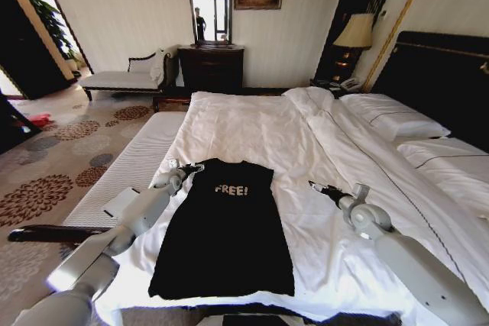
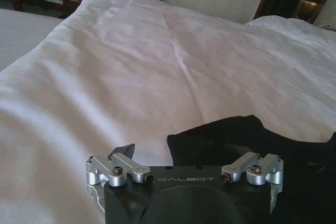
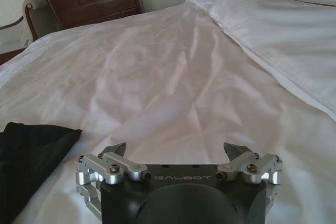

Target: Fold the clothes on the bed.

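Observation:
The white lettering (image 1: 231, 189) is facing up on the T-shirt's far half (image 1: 225, 243), so the T-shirt will fold over and cover the lettering when I bring the T-shirt's corner closer.
The clothes are one black T-shirt (image 1: 225, 234) with white "FREE!" lettering. It lies flat on the white duvet of the bed (image 1: 252, 120) near the foot end, its sides tucked in to a narrow rectangle. My left gripper (image 1: 188, 169) hovers open at the shirt's upper left corner. In the left wrist view that black corner (image 2: 236, 140) lies just ahead of the open left gripper (image 2: 184, 153). My right gripper (image 1: 316, 186) is open over bare duvet, apart from the shirt's right side. In the right wrist view the right gripper (image 3: 175, 150) holds nothing, with the shirt (image 3: 31, 153) off to one side.
White pillows (image 1: 393, 116) and a dark headboard (image 1: 443, 74) are on the right. A pale mattress strip (image 1: 130, 166) borders the bed's left side, with patterned carpet beyond. A chaise bench (image 1: 122, 78), a dark dresser (image 1: 212, 66) and a lamp (image 1: 355, 32) stand at the far wall.

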You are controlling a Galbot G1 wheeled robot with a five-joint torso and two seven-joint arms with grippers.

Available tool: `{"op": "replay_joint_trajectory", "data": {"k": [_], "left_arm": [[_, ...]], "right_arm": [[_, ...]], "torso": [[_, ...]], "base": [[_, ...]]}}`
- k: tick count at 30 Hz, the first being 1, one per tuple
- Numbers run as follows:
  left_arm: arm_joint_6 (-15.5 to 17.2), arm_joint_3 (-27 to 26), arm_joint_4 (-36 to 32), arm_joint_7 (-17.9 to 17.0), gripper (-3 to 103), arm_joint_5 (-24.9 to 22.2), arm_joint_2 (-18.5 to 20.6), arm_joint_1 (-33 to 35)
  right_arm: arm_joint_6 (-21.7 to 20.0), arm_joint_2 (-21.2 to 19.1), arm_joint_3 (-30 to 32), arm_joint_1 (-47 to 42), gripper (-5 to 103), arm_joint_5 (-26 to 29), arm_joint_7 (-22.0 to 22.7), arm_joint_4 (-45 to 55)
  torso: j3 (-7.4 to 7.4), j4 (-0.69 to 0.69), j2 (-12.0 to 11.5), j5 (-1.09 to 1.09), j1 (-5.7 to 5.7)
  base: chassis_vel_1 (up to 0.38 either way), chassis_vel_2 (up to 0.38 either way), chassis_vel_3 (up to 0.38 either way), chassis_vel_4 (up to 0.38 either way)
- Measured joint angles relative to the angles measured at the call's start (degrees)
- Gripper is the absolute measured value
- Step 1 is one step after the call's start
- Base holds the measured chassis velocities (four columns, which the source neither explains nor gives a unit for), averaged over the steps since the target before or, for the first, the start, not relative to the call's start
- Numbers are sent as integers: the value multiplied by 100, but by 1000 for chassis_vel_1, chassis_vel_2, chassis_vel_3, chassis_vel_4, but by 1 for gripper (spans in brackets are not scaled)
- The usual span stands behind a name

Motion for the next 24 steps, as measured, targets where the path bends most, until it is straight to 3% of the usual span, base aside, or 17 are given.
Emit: {"op": "replay_joint_trajectory", "data": {"k": [3, 7, 9, 12, 14, 17, 20, 21, 23, 24], "left_arm": [[-29, 49, 51, 34, 98, 6, -14, -10], [-208, 86, 212, 129, 85, 67, -82, -34], [-227, 86, 245, 132, 85, 74, -95, -42], [-343, 105, 457, 168, 68, 100, -175, -87], [-352, 107, 467, 171, 68, 101, -180, -89], [-497, 142, 507, 216, 51, 114, -221, -81], [-513, 146, 479, 216, 46, 110, -225, -68], [-534, 147, 453, 216, 35, 101, -229, -59], [-543, 151, 437, 216, 35, 97, -228, -53], [-551, 157, 424, 216, 30, 97, -227, -47]], "right_arm": [[-3, -11, -17, 26, 100, 4, 10, -10], [-9, -32, -37, 52, 100, 7, 19, -23], [-9, -32, -37, 51, 100, 7, 19, -24], [-12, -28, -39, 33, 100, 0, 20, -36], [-11, -27, -39, 31, 100, -1, 20, -37], [-12, 11, -39, 10, 100, -17, 20, -37], [-12, 16, -41, 11, 100, -19, 20, -37], [-13, 18, -44, 19, 100, -20, 20, -37], [-13, 17, -45, 25, 100, -19, 20, -37], [-14, 15, -47, 30, 100, -17, 19, -37]], "torso": [[0, 0, 0, -1, 0], [0, 1, 0, -1, 0], [0, 0, 0, -1, 0], [0, 0, 0, -1, 0], [0, 0, 0, -1, 0], [0, 0, 0, 0, 0], [0, 0, 0, -1, 0], [0, 0, 0, -1, 0], [0, 0, 0, 0, 0], [0, 0, 0, -1, -1]], "base": [[0, 0, 0, 0], [0, 0, 0, 0], [0, 0, 0, 0], [0, 0, 0, 0], [0, 0, 0, 0], [0, 0, 0, 0], [0, 0, 0, 0], [0, 0, 0, 0], [0, 0, 0, 0], [0, 0, 0, 0]]}}
